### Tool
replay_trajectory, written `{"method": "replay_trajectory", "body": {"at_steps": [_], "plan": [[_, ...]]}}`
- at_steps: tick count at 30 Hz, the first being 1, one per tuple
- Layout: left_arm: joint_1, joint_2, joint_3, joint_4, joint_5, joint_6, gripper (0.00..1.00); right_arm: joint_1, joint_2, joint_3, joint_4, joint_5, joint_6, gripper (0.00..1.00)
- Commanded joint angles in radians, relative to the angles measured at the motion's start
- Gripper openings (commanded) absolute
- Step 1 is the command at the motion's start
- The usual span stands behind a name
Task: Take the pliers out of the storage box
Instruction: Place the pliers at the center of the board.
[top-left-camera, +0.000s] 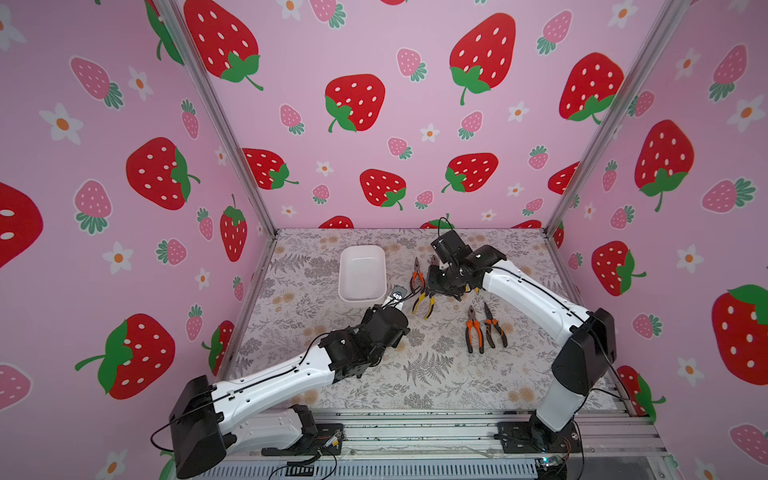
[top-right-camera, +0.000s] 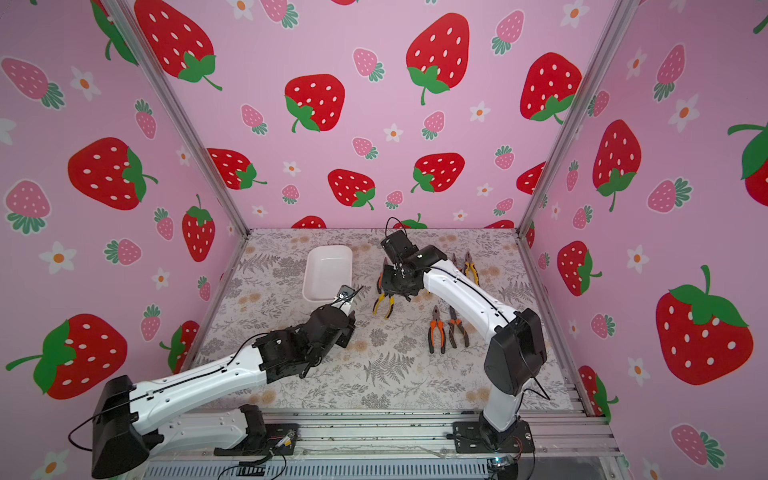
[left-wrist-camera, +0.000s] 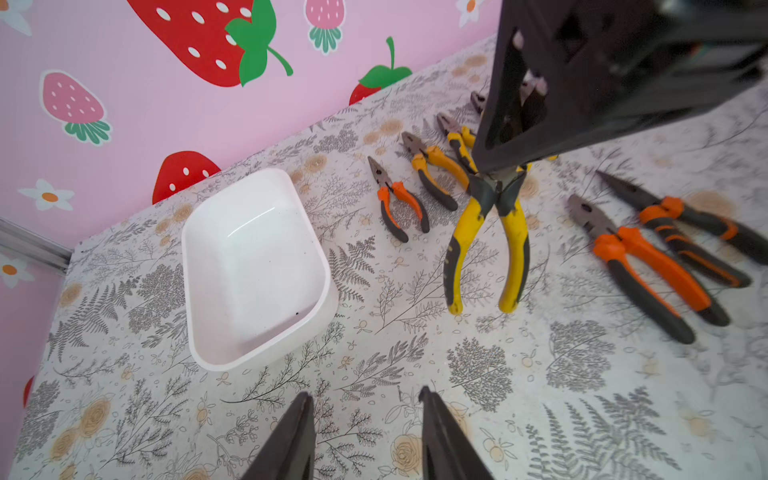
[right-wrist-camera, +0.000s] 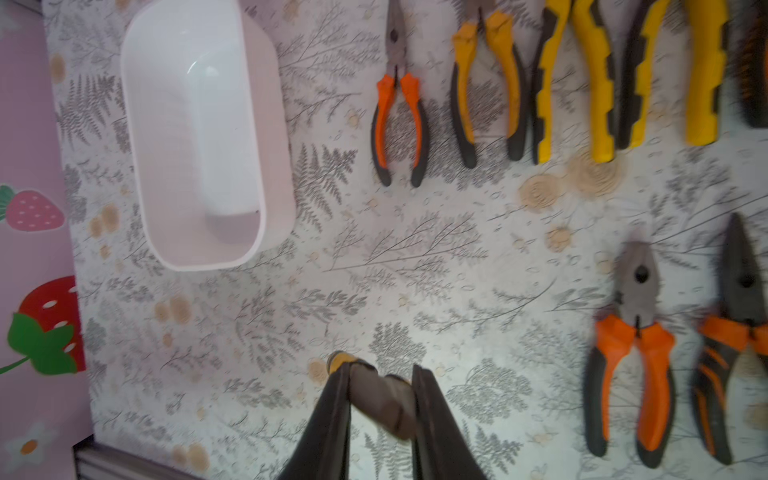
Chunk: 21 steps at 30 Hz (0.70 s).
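Note:
Next, I move the yellow-and-black pliers (top-left-camera: 424, 306) with my right gripper, since they hang close to the filled back row, and bring them toward the free space (top-left-camera: 447, 330) beside the larger orange pliers.
The white storage box (top-left-camera: 361, 272) (top-right-camera: 328, 270) (left-wrist-camera: 253, 266) (right-wrist-camera: 199, 133) sits on the floral table near the back left, and nothing lies in it. To its right, my right gripper (top-left-camera: 432, 295) (top-right-camera: 388, 293) (left-wrist-camera: 494, 170) (right-wrist-camera: 380, 370) is shut on the head of yellow-and-black pliers (top-left-camera: 424, 306) (top-right-camera: 384, 305) (left-wrist-camera: 486, 237) (right-wrist-camera: 386, 399). Their handles hang spread toward the table. Whether the handle tips touch the table I cannot tell. My left gripper (top-left-camera: 395, 296) (top-right-camera: 348, 296) (left-wrist-camera: 365, 395) stands open and empty at the box's near right corner.
Several other pliers lie on the table. A small orange pair (top-left-camera: 417, 275) (left-wrist-camera: 397, 201) (right-wrist-camera: 399, 124) heads a row behind the right gripper. Two larger orange pairs (top-left-camera: 473, 330) (left-wrist-camera: 648, 266) (right-wrist-camera: 631, 353) lie nearer the front right. Pink walls close three sides.

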Motion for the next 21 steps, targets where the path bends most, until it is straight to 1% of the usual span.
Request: {"method": "replay_trajectory", "body": {"at_steps": [1, 5, 11, 13, 16, 21], "plan": [[-0.007, -0.067, 0.011, -0.061, 0.044, -0.052, 0.44, -0.06, -0.056, -0.022, -0.022, 0.084, -0.114, 0.0], [-0.007, -0.104, -0.001, -0.103, 0.046, -0.071, 0.43, -0.093, -0.068, -0.049, -0.021, 0.021, -0.184, 0.0], [-0.007, -0.083, -0.034, -0.109, 0.043, -0.109, 0.41, -0.096, -0.058, -0.094, 0.004, -0.229, -0.347, 0.0], [-0.007, -0.078, -0.042, -0.098, 0.051, -0.117, 0.41, -0.095, -0.021, -0.081, -0.025, -0.257, -0.383, 0.0], [-0.006, -0.074, -0.047, -0.084, 0.064, -0.119, 0.41, -0.096, 0.033, -0.075, -0.043, -0.263, -0.412, 0.0], [-0.004, -0.07, -0.056, -0.064, 0.115, -0.104, 0.41, -0.098, 0.067, -0.108, 0.009, -0.264, -0.402, 0.0]]}}
